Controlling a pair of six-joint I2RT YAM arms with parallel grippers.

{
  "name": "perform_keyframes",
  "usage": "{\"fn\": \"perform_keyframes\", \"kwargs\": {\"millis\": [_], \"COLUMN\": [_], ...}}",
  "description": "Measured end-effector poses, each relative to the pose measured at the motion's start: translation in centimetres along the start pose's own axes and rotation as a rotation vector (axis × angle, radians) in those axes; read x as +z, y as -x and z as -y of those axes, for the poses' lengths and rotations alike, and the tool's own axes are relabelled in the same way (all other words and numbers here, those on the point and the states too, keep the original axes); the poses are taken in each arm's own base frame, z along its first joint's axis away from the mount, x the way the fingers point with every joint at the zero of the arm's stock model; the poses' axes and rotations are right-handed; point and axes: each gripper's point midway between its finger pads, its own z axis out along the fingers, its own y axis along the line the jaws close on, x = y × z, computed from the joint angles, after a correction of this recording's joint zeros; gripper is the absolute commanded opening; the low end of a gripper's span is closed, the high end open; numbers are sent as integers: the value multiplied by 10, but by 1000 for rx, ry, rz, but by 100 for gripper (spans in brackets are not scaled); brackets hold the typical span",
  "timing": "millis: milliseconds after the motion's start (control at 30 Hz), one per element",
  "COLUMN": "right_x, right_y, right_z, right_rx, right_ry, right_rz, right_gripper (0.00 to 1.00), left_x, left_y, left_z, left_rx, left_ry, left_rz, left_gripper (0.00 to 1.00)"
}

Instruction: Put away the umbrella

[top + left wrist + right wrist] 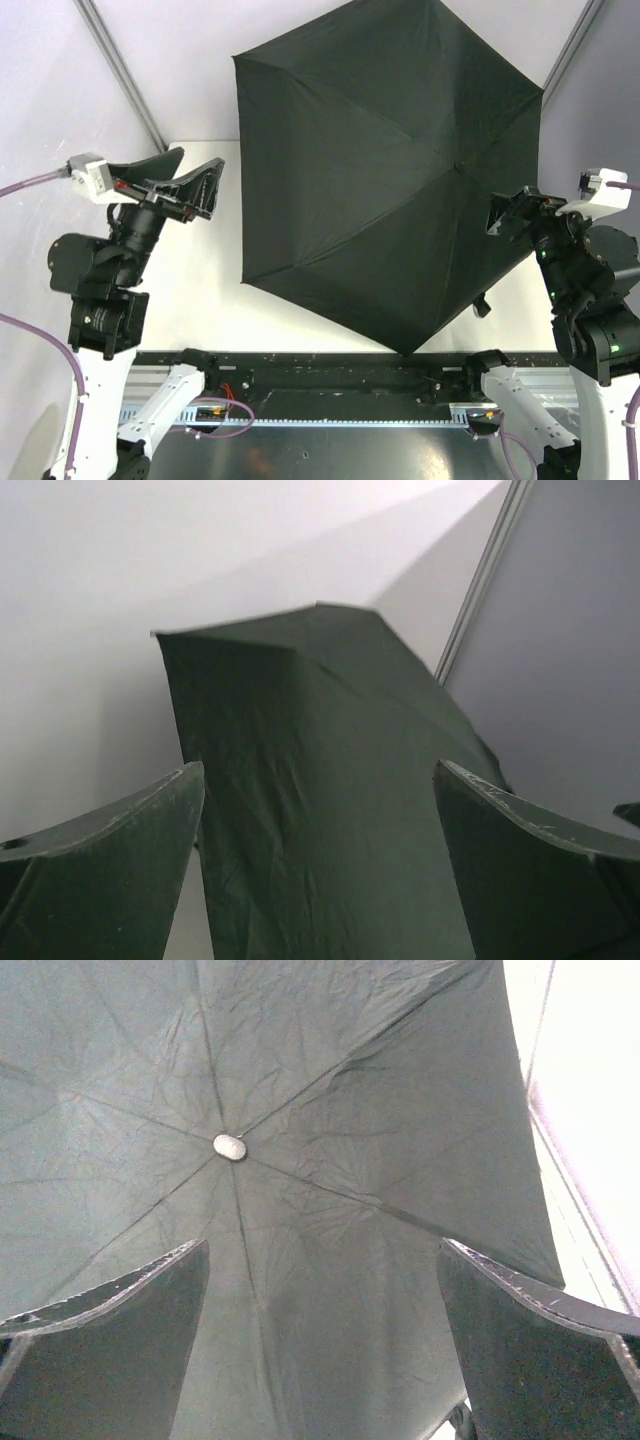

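The black umbrella's canopy edge [240, 130] stands free in front of the robot's open fingers, so the left gripper keeps going toward that edge and closes on the fabric there [248, 188].
The black umbrella [380, 170] stands fully open on the table, canopy facing up and toward the right, its six panels spread. Its shaft and handle are hidden under the canopy. My left gripper [185, 172] is open and empty, to the left of the canopy's left edge and pointing at it; the canopy takes up the middle of the left wrist view [320, 810], with walls showing above and on both sides. My right gripper [515, 213] is open, close against the canopy's right side near the top cap [229, 1147]; the fabric [330, 1260] fills the right wrist view. A small strap end [482, 303] hangs at the canopy's lower right.
The white table [210, 300] runs under the umbrella. Metal frame posts stand at the back left [125, 75] and back right [570, 45]. The black rail [330, 375] with the arm bases runs along the near edge.
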Motion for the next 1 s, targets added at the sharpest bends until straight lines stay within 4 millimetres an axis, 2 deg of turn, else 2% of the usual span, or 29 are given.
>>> {"fn": "perform_keyframes", "kwargs": {"millis": [100,300,500,633,700,767,800,900,1000], "right_x": [-4,-7,-8,-6,-4,-3,-2,1,4], "right_y": [3,4,3,-2,-6,-10,-13,-23,-31], "right_z": [4,3,-2,-14,-24,-34,-39,-51,-55], "right_rx": [4,-3,-11,-22,-31,-36,-36,-38,-36], "right_ry": [-23,-16,12,79,135,192,220,285,306], "right_rz": [15,21,16,-9,-31,-53,-64,-101,-129], "right_gripper": [99,99,99,99,99,99,99,99,99], "left_x": [5,25,23,29,34,37,36,36,40], "left_y": [-17,-31,-82,-113,-136,-166,-170,-198,-210], "left_z": [-9,-39,-75,-96,-106,-106,-109,-99,-86], "left_rx": [-14,31,65,1,-65,-167,-182,-307,-394], "left_ry": [36,205,321,337,320,259,259,158,59], "left_rz": [-79,-211,-393,-494,-553,-612,-620,-655,-650], "left_gripper": [99,99,99,99,99,99,99,99,99]}}
